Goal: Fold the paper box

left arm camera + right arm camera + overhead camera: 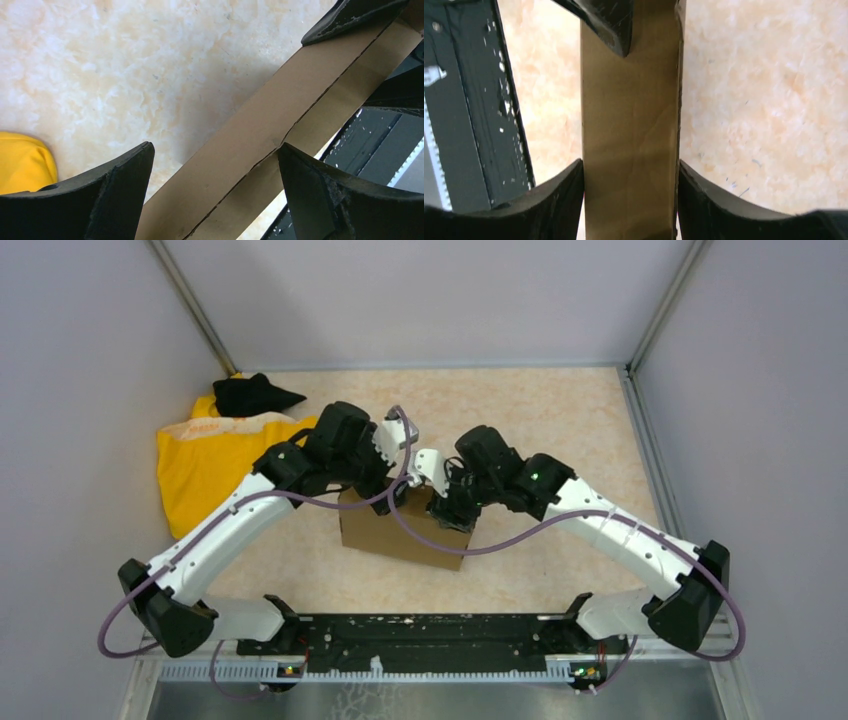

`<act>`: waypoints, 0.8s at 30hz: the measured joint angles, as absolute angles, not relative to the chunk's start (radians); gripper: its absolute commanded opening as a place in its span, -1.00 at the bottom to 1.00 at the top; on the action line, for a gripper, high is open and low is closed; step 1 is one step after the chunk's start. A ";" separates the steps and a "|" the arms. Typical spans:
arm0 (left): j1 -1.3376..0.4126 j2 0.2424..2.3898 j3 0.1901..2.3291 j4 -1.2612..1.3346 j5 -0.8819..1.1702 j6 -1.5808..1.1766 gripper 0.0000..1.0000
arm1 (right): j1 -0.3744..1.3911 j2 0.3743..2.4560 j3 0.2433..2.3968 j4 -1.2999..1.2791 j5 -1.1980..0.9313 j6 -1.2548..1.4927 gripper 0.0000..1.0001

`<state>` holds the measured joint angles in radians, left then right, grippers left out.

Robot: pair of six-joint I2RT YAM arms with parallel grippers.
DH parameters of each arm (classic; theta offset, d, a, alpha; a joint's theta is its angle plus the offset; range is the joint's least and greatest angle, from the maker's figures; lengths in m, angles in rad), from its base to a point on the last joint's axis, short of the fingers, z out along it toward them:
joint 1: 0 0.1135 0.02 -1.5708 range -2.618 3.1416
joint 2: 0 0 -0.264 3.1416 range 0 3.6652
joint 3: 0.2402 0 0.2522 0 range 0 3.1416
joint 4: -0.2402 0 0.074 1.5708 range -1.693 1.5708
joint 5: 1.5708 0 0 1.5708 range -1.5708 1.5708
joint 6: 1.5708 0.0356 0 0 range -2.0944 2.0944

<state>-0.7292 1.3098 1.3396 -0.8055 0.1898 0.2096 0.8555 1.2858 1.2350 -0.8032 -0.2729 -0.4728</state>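
The robot's left gripper is hovering over the long upper side (225,167) that the right gripper already has hold of, so the left gripper should move away and grip the box's end flap (346,498).
The brown paper box (400,532) stands on its narrow edge in the middle of the table, between both arms. My right gripper (452,502) is shut on the box's thin upper side; in the right wrist view its fingers (630,162) press both faces of the cardboard (629,110). My left gripper (390,490) hangs open over the same upper side (250,130). Its jaws (214,146) stand wide: the right fingertip touches the seam, the left one is off the cardboard. Each wrist view shows a finger of the other gripper (350,15) (609,20) on the box's far end.
A crumpled yellow cloth (210,465) lies at the back left with a black item (250,395) on top. The black mounting rail (420,635) runs along the near edge. Grey walls close in the table on three sides.
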 measured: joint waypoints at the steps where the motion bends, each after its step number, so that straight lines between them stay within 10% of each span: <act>1: -0.724 1.296 1.339 -0.805 0.190 0.209 0.97 | 0.855 1.284 1.243 -0.796 -0.270 -0.469 -0.21; 24: -0.648 1.227 1.240 -0.698 0.398 0.198 0.97 | 0.870 1.299 1.293 -0.831 -0.274 -0.476 -0.28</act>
<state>-0.6483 1.2270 1.2404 -0.6975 0.3981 0.1982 0.8700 1.2991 1.2926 -0.8314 -0.2737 -0.4759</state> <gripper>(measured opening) 0.987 0.584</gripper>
